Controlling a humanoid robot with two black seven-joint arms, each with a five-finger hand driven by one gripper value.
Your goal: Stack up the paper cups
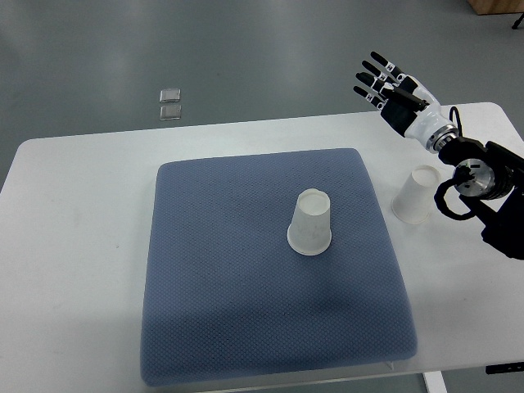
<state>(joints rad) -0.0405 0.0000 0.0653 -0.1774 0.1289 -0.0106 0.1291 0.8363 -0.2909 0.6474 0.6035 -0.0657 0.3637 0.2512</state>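
I expect the second cup (416, 196) to slide down and cover almost all of the first when I lower it, because both cups get narrower toward the top (311, 219).
A white paper cup (310, 223) stands upside down near the middle of the blue-grey mat (221, 270). A second white paper cup (416, 194) stands on the white table just right of the mat. My right hand (386, 85) comes in from the right edge and hovers above the table's far right part, up and left of the second cup. Its fingers are spread and hold nothing. The left arm does not show.
The white table (74, 246) carries the mat. Two small clear squares (170, 103) lie on the grey floor beyond the table's far edge. A wooden piece (495, 6) shows in the top right corner.
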